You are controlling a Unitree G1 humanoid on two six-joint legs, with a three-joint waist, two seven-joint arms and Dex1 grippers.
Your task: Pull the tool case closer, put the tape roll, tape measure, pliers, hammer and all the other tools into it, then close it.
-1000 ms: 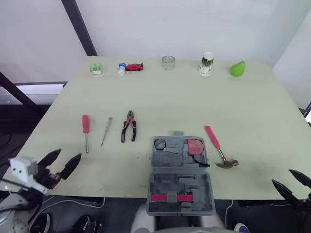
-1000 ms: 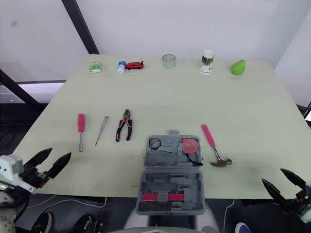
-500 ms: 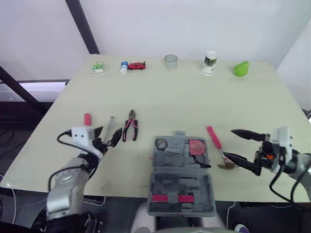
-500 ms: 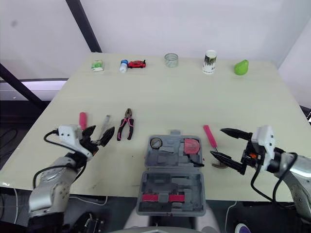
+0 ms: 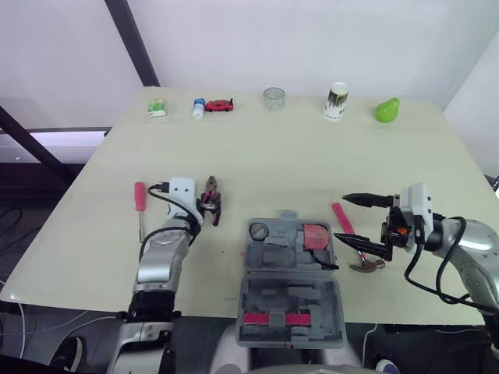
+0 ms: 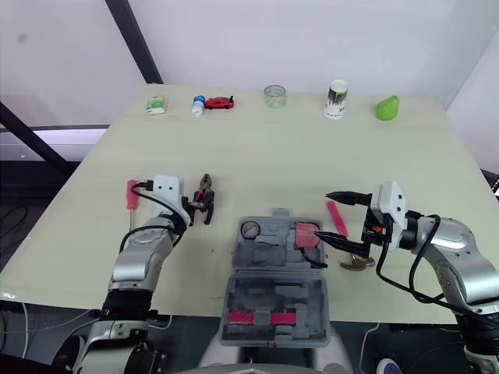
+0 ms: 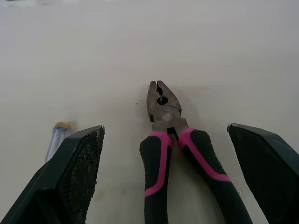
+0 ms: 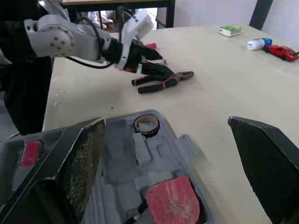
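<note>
The pliers [image 5: 210, 199]' jaw tips [image 7: 157, 86] are slightly open above spread handles. The pliers will pivot until their two ends meet when I squeeze the handles and lift.
The grey tool case [image 5: 290, 273] lies open at the table's front edge, with a tape roll [image 5: 258, 231] and a red tape measure [image 5: 315, 235] in its far half. The pink-and-black pliers [image 7: 166, 140] lie left of it. My left gripper [image 5: 204, 209] is open, one finger on each side of the pliers' handles. The pink-handled hammer [image 5: 351, 238] lies right of the case. My right gripper [image 5: 343, 218] is open above its handle, pointing at the case. A red screwdriver [image 5: 139, 204] lies farther left, and a thin clear-handled tool [image 7: 57, 137] sits beside my left finger.
Along the far edge stand a green box [image 5: 157, 107], a small white bottle [image 5: 198, 108], a red toy car [image 5: 220, 105], a glass jar [image 5: 273, 98], a paper cup [image 5: 334, 101] and a green pear [image 5: 384, 110]. Bare tabletop [image 5: 296, 164] lies between them and the tools.
My left gripper has moved right, from beside the screwdriver to the pliers. My right gripper has moved left over the hammer handle, toward the case.
</note>
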